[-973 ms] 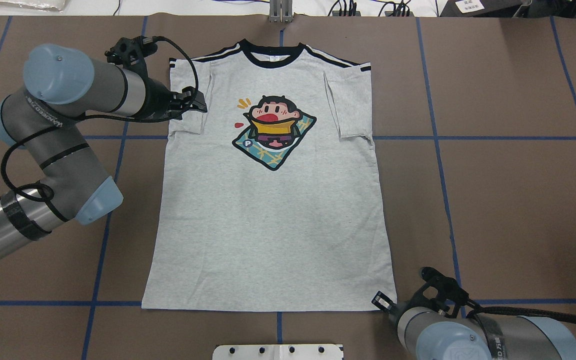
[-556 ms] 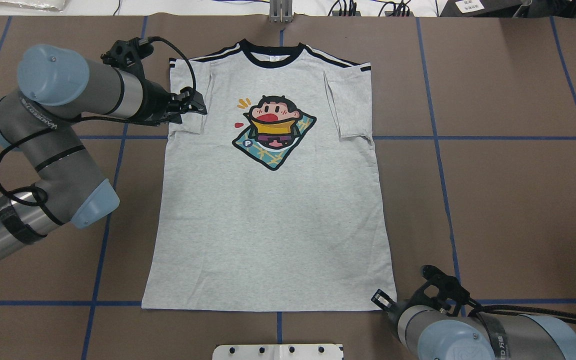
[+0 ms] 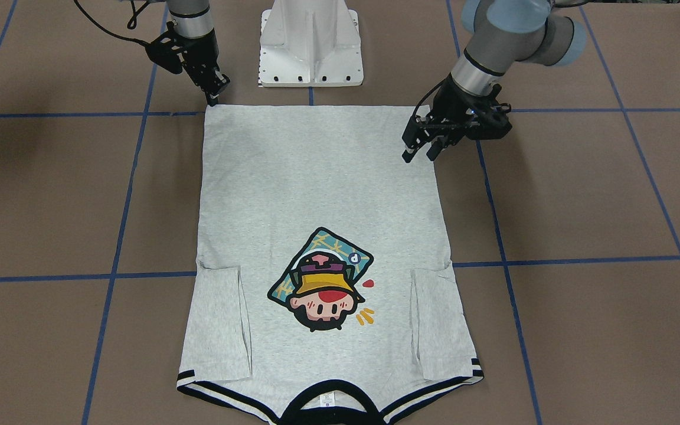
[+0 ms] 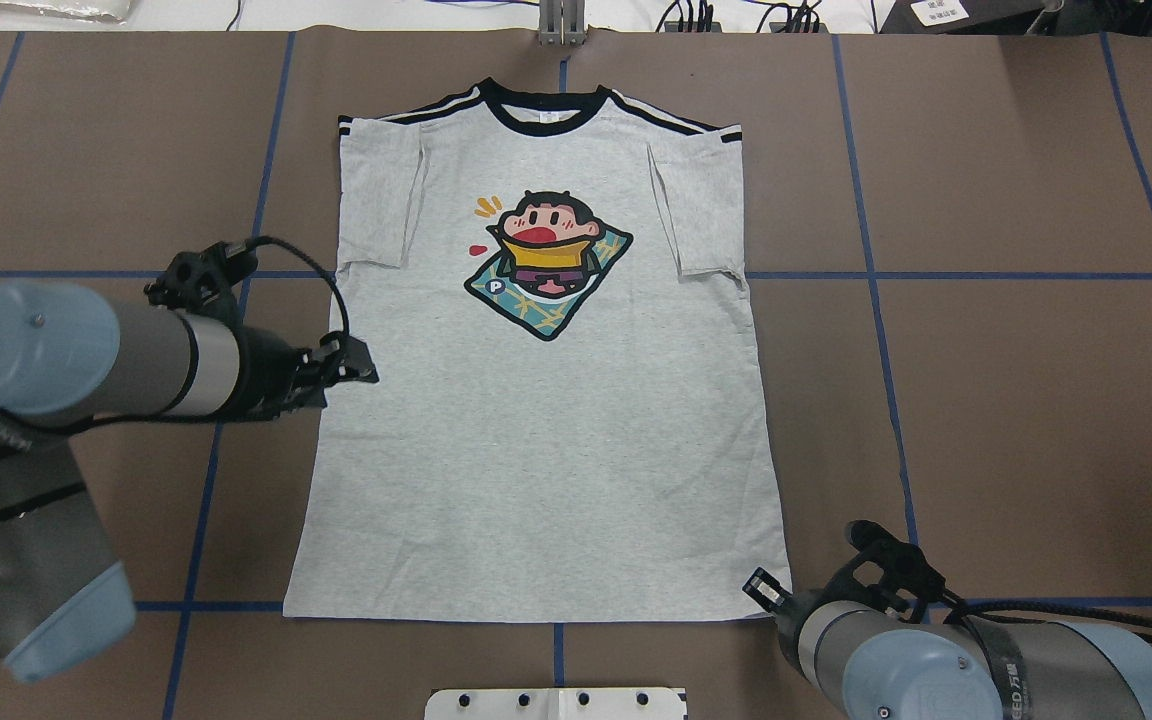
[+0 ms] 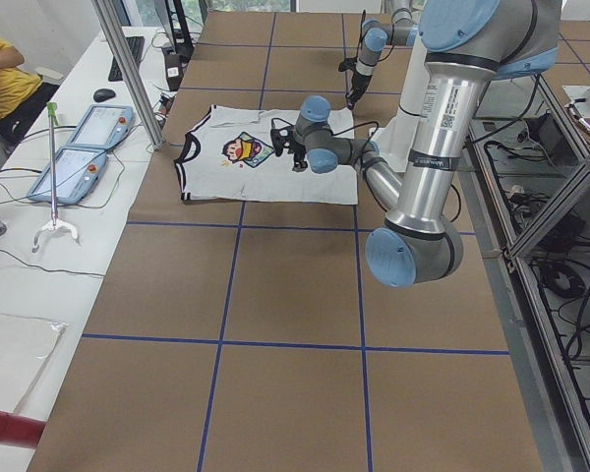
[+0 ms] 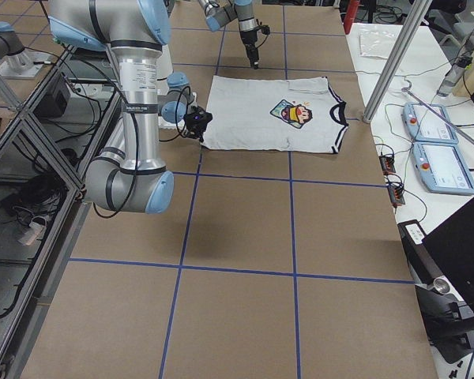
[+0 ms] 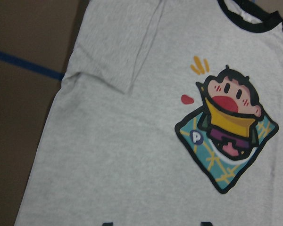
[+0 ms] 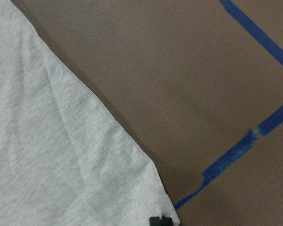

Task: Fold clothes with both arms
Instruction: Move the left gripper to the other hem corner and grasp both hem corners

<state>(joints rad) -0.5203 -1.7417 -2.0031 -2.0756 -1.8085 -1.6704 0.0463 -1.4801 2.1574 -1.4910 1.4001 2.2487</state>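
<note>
I should pinch the shirt's free hem corner with my left gripper, because my right gripper holds just one hem corner. Then both grippers should fold the hem toward the collar.
The grey T-shirt [image 4: 536, 450] lies flat and face up with both sleeves folded in and the collar at the far side; it also shows in the front view [image 3: 316, 177]. My left gripper [image 4: 364, 364] is open and empty, just above the shirt's left edge at mid-length, its two fingers apart in the front view [image 3: 419, 156]. The left wrist view shows the print and the folded sleeve [image 7: 122, 155]. My right gripper [image 4: 758, 592] [image 3: 213, 99] is shut at the hem's right corner, tips pinched on the cloth. The right wrist view shows that corner [image 8: 146, 188].
The white pedestal base [image 3: 310, 47] stands just behind the hem. Blue tape lines [image 4: 876, 300] cross the brown table cover. Two teach pendants [image 5: 88, 143] and a metal post [image 5: 128, 69] stand beyond the collar side. A person in yellow [image 5: 0, 69] sits at the far corner.
My left arm has drawn back from the folded left sleeve toward the robot, along the shirt's left edge to mid-length. The right gripper has stayed at the hem corner.
</note>
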